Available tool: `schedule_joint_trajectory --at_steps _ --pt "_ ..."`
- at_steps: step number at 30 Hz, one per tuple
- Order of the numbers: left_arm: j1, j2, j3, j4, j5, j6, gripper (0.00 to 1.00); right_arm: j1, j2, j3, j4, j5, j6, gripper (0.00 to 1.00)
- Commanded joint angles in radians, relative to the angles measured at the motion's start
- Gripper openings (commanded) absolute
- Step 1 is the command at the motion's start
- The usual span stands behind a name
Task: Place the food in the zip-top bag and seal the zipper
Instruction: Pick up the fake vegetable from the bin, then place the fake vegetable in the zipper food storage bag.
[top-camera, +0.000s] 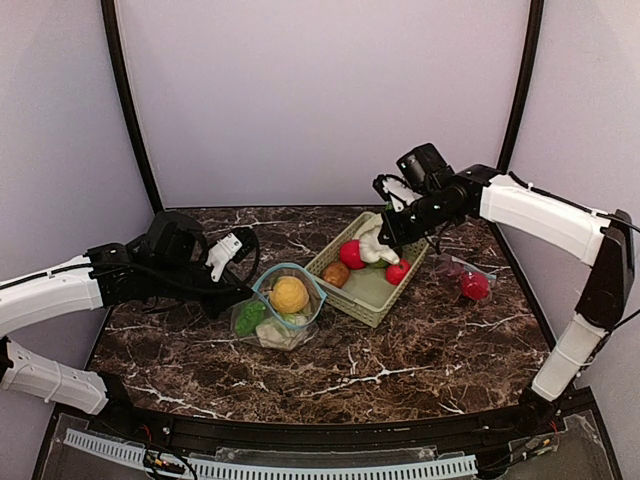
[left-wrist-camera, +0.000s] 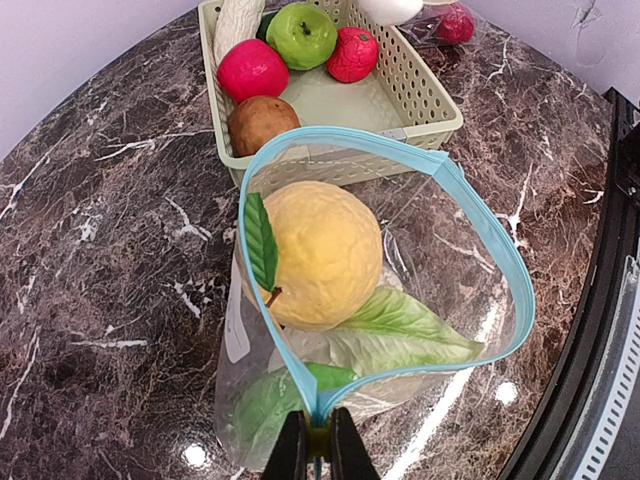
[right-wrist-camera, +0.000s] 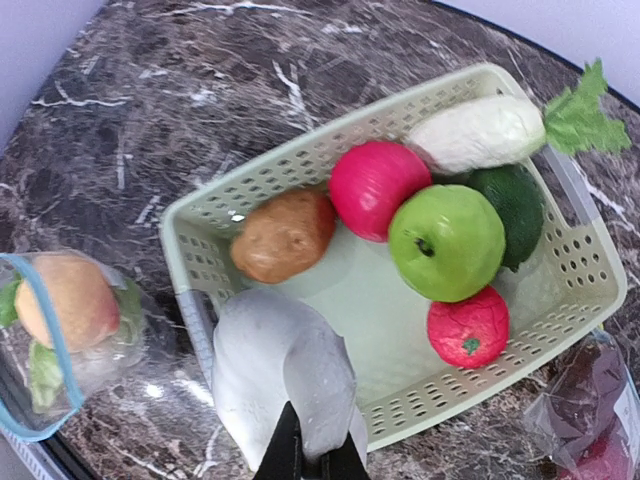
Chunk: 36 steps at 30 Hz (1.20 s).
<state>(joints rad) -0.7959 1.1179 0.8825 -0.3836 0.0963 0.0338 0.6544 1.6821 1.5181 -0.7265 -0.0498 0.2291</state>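
Observation:
My right gripper is holding the white piece, and the blue rim (top-camera: 322, 292) is wide open with room (top-camera: 298, 317) beside the yellow-orange fruit. My right gripper keeps going to the bag and lets go of the white piece inside.
The clear zip-top bag (top-camera: 262, 322) with a blue zipper rim (left-wrist-camera: 497, 250) stands open on the table. It holds a yellow-orange fruit (left-wrist-camera: 320, 255), green leaves (left-wrist-camera: 400, 330) and a pale piece. My left gripper (left-wrist-camera: 318, 435) is shut on the rim's near corner and also shows in the top view (top-camera: 238, 292). My right gripper (right-wrist-camera: 318, 455) is shut on a white lumpy food piece (right-wrist-camera: 285, 370), held over the basket's near corner (top-camera: 375, 245). The pale green basket (right-wrist-camera: 300, 155) holds a brown potato (right-wrist-camera: 285, 235), a pink fruit (right-wrist-camera: 378, 188), a green apple (right-wrist-camera: 447, 242), a red fruit (right-wrist-camera: 468, 327) and a white radish (right-wrist-camera: 478, 132).
A second clear bag with a red item (top-camera: 470, 285) lies right of the basket (top-camera: 372, 314). The basket stands just behind and right of the open bag. Dark marble table, raised black edge at the front (top-camera: 320, 428).

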Motion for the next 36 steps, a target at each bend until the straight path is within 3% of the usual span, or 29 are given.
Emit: schedule_joint_trajectory --at_steps 1,12,20,36 --pt "0.001 -0.013 0.002 -0.011 0.012 0.003 0.01 0.129 -0.049 0.056 0.039 -0.025 -0.004 0.00" --pt "0.001 -0.017 0.001 -0.012 0.014 0.001 0.01 0.353 0.095 0.176 0.120 0.001 -0.038 0.00" --pt "0.002 -0.016 0.001 -0.012 0.017 0.001 0.01 0.402 0.205 0.218 0.130 0.025 -0.050 0.00" --pt "0.002 -0.016 0.000 -0.012 0.020 0.002 0.01 0.451 0.272 0.169 0.227 -0.087 -0.041 0.00"
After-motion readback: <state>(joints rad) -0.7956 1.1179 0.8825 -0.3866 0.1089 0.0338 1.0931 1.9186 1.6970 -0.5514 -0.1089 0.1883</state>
